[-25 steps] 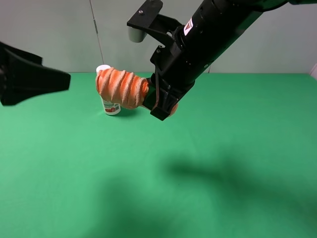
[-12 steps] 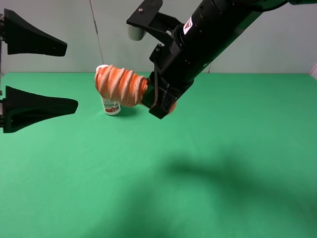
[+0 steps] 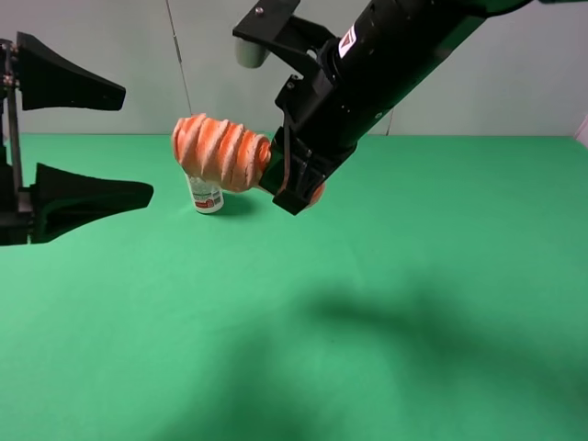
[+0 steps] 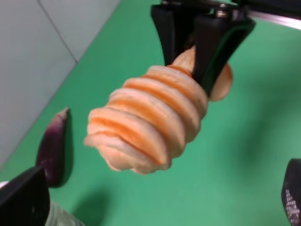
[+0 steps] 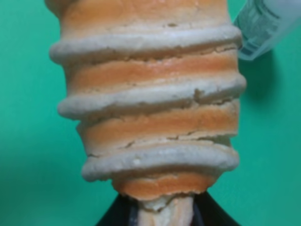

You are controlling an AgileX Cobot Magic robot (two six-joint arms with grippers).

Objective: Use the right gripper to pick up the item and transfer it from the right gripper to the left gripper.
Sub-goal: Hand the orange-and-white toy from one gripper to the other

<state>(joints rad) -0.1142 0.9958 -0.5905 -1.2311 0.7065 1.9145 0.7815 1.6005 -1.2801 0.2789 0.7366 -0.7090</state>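
The roll's loose end (image 3: 186,145) faces my left gripper's open fingers across a gap, so my right gripper should stay still while my left gripper reaches around the roll's ribbed body (image 3: 220,154).
The item (image 3: 220,152), an orange-and-cream ribbed roll, hangs in the air above the green table, pointing left. My right gripper (image 3: 296,180), all black, is shut on the roll's right end. The roll fills the right wrist view (image 5: 150,103), with the right gripper (image 5: 160,217) pinching its narrow end. My left gripper (image 3: 138,144) stands open at the left, one finger above the other, a short gap from the roll's free end. In the left wrist view the roll (image 4: 150,122) points toward the camera, between the left gripper's spread fingertips (image 4: 26,197).
A white bottle (image 3: 207,195) stands on the green table (image 3: 413,303) right behind the roll, and shows too in the right wrist view (image 5: 263,26). A dark purple eggplant (image 4: 52,146) lies on the table near the back wall.
The left gripper has turned so both spread fingers show, and it has moved right toward the roll. The right gripper has lifted the roll slightly.
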